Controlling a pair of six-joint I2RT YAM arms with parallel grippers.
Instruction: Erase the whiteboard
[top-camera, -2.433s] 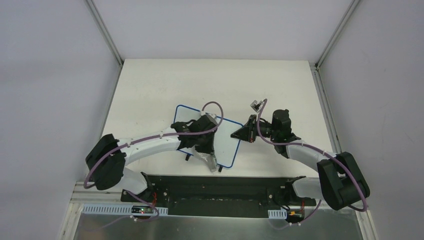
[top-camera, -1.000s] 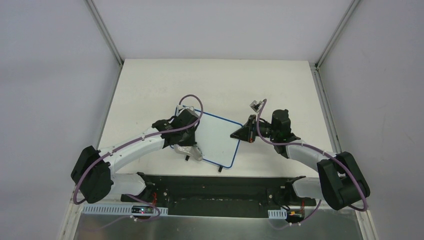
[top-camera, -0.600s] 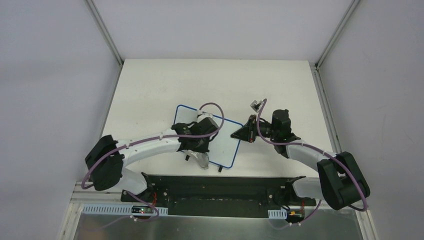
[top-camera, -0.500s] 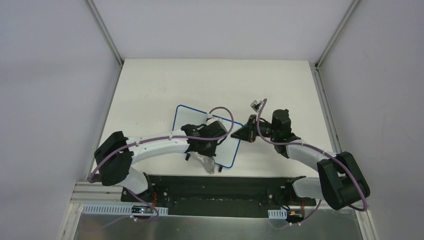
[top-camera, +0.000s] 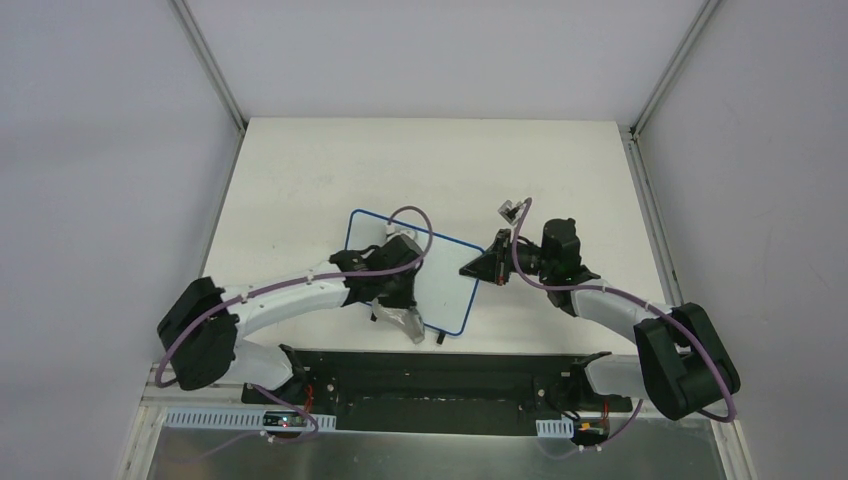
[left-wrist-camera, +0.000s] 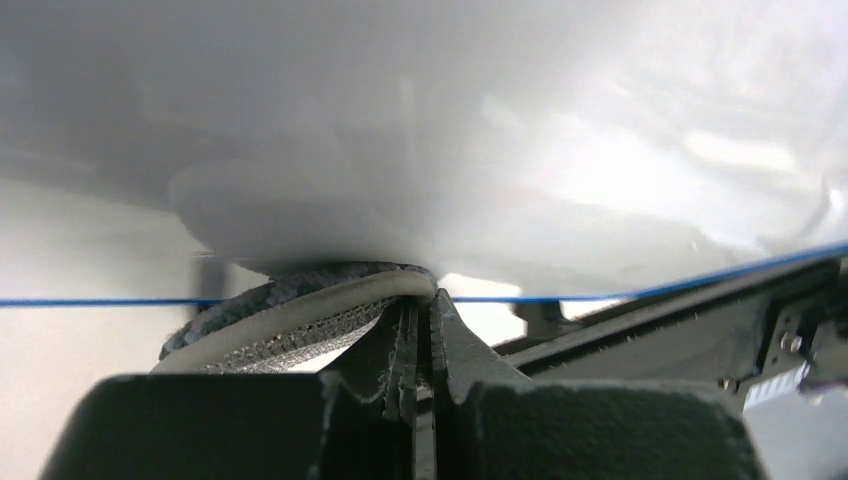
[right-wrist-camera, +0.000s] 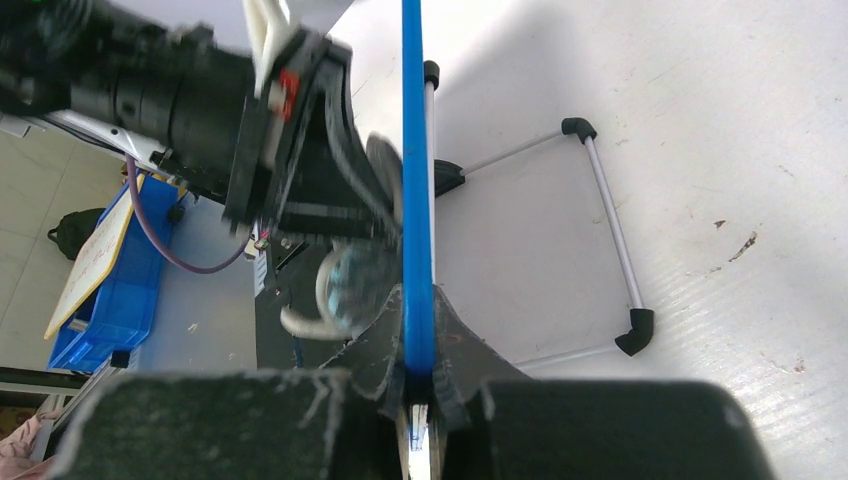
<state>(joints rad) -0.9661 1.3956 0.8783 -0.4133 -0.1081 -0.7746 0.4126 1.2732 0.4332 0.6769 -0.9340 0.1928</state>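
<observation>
The grey wiping cloth is hanging over the whiteboard's near edge (top-camera: 407, 321), so I should use my left gripper to move the cloth back up the whiteboard toward the whiteboard's far edge (top-camera: 375, 214).
The whiteboard (top-camera: 445, 283), white with a thin blue frame, stands tilted at the table's middle. No writing shows on its bare part. My left gripper (top-camera: 392, 285) presses against the board's left half, shut on a grey wiping cloth (top-camera: 406, 322) that hangs toward the near edge. In the left wrist view the cloth (left-wrist-camera: 290, 310) is pinched in the left gripper (left-wrist-camera: 422, 312) against the white board (left-wrist-camera: 500, 150). My right gripper (top-camera: 478, 268) is shut on the board's right edge. In the right wrist view the blue frame (right-wrist-camera: 414, 200) runs straight into the right gripper (right-wrist-camera: 418, 352).
A black strip (top-camera: 450, 375) runs along the table's near edge in front of the arm bases. The board's wire stand with black feet (right-wrist-camera: 612, 235) rests on the table behind it. Grey enclosure walls close in the left, right and back sides.
My left gripper has swept the cloth rightward across the board and has come back toward the left. The right gripper and the board have stayed in place.
</observation>
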